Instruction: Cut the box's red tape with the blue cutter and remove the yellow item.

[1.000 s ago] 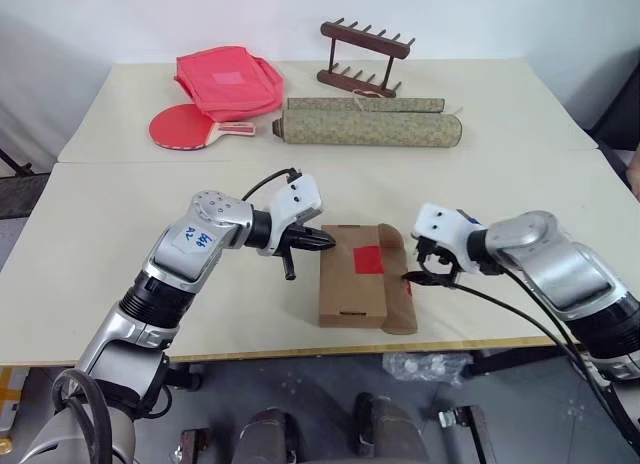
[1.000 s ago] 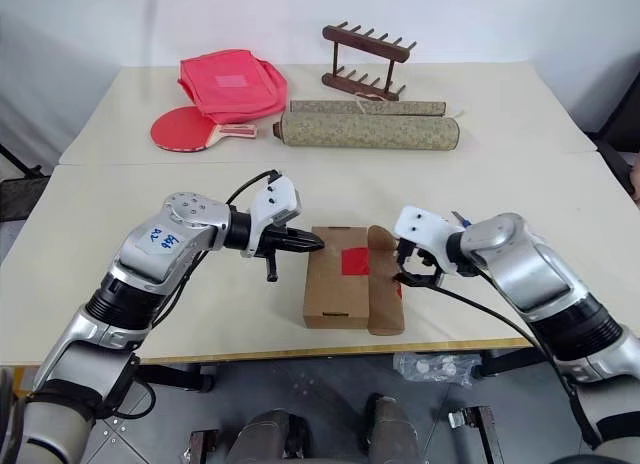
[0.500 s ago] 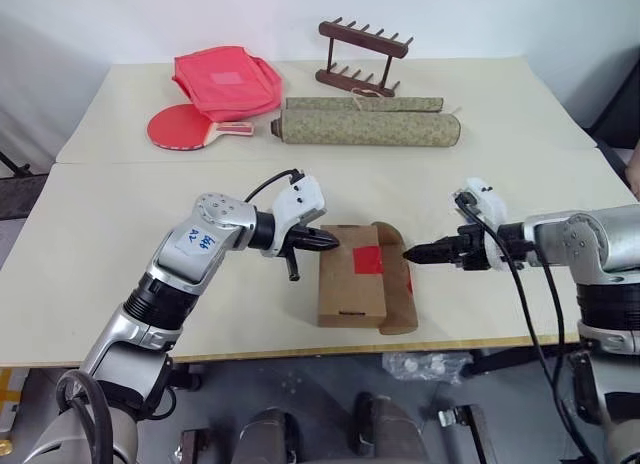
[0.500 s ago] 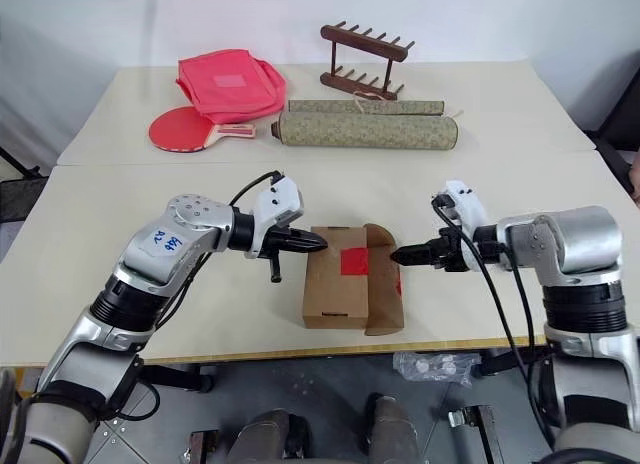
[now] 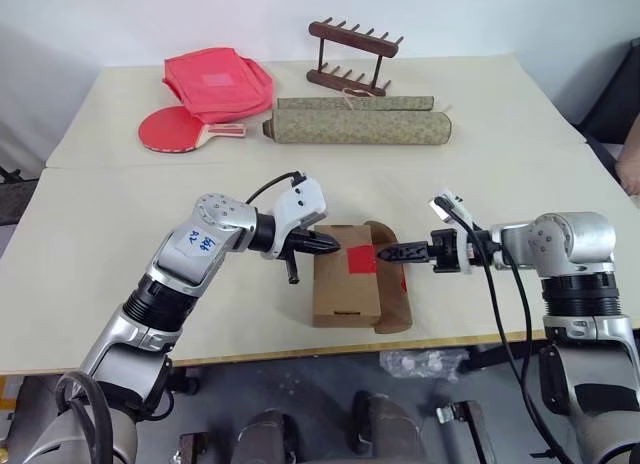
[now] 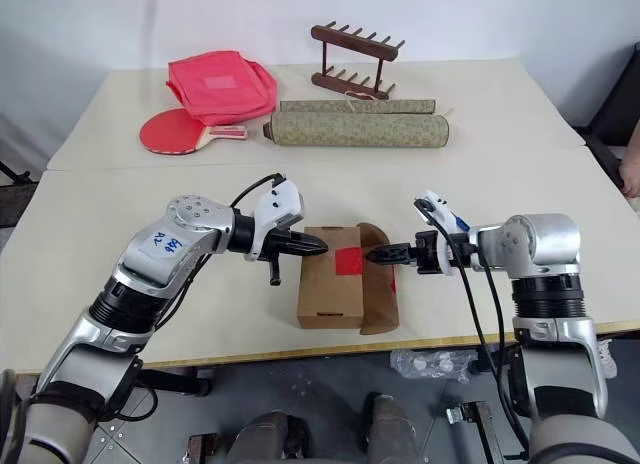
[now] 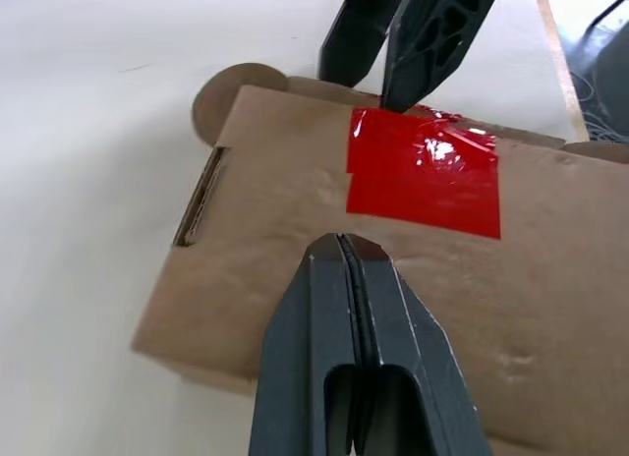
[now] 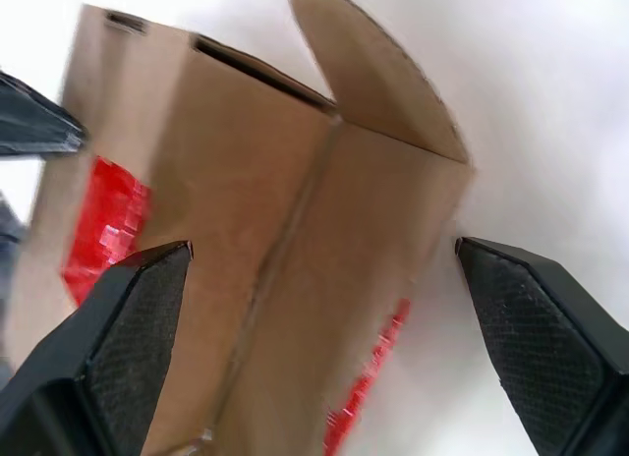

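Note:
I expect the box's lid to swing wide open together with the flap (image 5: pixel 395 296) when I pull, because a long fold (image 8: pixel 279 248) joins the flap to the lid.
The brown box (image 5: pixel 345 294) lies near the table's front edge, its right-hand flap (image 5: pixel 392 284) raised. The red tape (image 5: pixel 362 259) sits on its top, and a strip of it shows on the flap. My left gripper (image 5: pixel 328 246) is shut, its tips over the box's left top edge just short of the tape (image 7: pixel 423 171). A thin dark stick, part of the gripper itself (image 5: pixel 292 272), juts down from its fingers. My right gripper (image 8: pixel 322 248) is open, and in its wrist view its fingers stand wide to either side of the flap. Its tips (image 5: pixel 385 253) are at the tape's right edge. The yellow item is hidden.
At the back of the table lie a red zip pouch (image 5: pixel 215 79), a red paddle (image 5: pixel 170 132), a rolled mat (image 5: pixel 355 127) and a wooden rack (image 5: pixel 350 56). A person's arm (image 5: pixel 630 154) shows at the right edge. Cables hang from my right wrist.
My right gripper has rolled over and swung left, from the box's right side to the raised flap by the tape. The left gripper has stayed put. The camera has shifted slightly.

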Robot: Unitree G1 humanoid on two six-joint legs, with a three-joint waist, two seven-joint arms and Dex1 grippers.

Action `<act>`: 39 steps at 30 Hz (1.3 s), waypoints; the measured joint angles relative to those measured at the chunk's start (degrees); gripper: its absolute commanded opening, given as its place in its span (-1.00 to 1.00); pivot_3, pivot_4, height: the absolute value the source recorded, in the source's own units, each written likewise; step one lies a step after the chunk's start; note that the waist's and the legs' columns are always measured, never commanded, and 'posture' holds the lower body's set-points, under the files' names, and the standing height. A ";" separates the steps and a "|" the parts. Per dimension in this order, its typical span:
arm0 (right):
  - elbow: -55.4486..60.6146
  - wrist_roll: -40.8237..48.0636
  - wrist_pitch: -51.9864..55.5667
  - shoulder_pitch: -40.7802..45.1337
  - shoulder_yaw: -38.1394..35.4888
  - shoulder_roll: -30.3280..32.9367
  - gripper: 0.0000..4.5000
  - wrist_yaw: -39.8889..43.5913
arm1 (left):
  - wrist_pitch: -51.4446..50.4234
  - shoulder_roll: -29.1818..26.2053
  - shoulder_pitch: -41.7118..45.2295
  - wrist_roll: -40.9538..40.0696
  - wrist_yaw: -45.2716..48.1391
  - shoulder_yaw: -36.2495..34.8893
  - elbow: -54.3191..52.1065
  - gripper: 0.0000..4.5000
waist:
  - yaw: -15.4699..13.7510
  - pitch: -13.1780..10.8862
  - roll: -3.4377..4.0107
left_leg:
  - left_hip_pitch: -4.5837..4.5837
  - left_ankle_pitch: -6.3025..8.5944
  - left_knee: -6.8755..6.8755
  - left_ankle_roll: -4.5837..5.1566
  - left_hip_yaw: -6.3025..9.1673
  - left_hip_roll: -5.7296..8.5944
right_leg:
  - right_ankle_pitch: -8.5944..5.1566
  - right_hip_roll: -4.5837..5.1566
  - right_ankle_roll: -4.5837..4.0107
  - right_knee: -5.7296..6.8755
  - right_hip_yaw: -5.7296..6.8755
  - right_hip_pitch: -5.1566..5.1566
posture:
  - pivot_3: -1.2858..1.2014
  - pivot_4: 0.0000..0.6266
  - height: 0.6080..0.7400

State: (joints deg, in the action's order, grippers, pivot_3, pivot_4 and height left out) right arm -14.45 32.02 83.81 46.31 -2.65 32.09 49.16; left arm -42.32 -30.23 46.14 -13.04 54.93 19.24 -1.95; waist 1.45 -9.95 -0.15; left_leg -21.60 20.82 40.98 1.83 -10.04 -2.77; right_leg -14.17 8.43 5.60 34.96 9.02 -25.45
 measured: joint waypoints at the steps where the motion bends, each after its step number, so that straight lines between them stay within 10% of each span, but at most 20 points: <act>1: -0.32 0.07 -0.09 0.12 0.04 -0.21 0.99 0.02 | -0.05 0.00 0.00 0.00 0.06 0.00 -0.04 -1.00 | 0.08 0.00 0.00 | 0.00 0.00 0.00 0.00 0.00 0.00 | 0.00 0.00 0.00 0.00 0.00 0.00 | 0.03 -0.52 1.00; 8: -1.36 0.75 -0.49 0.19 0.22 -0.40 0.74 0.08 | -0.09 -0.26 -0.48 0.11 0.11 -0.01 -0.99 -1.00 | 0.16 0.00 0.00 | 0.02 0.00 0.00 -0.01 0.00 0.00 | 0.00 0.00 0.00 0.00 -0.02 0.00 | 0.03 -0.52 1.00; 20: 0.23 1.32 5.03 0.21 -1.45 -1.86 -0.99 -6.37 | 0.02 -0.26 -1.74 0.12 -0.01 -0.17 -2.50 -1.00 | 0.09 0.00 0.01 | 0.01 0.00 0.00 -0.01 -0.01 0.00 | 0.00 0.02 0.00 -0.01 -0.04 -0.01 | 0.03 -0.52 1.00; 30: 3.60 6.89 8.43 4.11 -2.70 -1.41 -0.99 -17.86 | 2.43 0.07 -1.89 0.21 -0.12 -0.37 -1.96 -1.00 | -0.02 -0.01 0.02 | -0.01 0.00 -0.01 -0.01 0.00 0.02 | 0.00 0.06 0.00 -0.03 -0.03 -0.01 | 0.03 -0.52 1.00; 39: 0.63 37.16 8.42 12.30 4.65 11.36 -0.99 -41.04 | 5.67 2.77 -1.90 0.57 -1.70 -0.66 -0.66 -1.00 | -0.12 -0.02 0.04 | -0.02 0.01 -0.02 0.01 0.02 -0.03 | 0.00 0.12 0.00 -0.09 -0.02 -0.02 | 0.03 -0.52 1.00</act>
State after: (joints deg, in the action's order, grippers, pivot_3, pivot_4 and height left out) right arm -13.82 69.18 92.24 58.61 1.99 43.45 8.13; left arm -36.65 -27.46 44.25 -12.47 53.23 18.58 -2.61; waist 1.33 -9.98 -0.11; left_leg -21.63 20.82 40.95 1.84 -10.02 -2.81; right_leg -14.17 8.55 5.60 34.87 9.00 -25.47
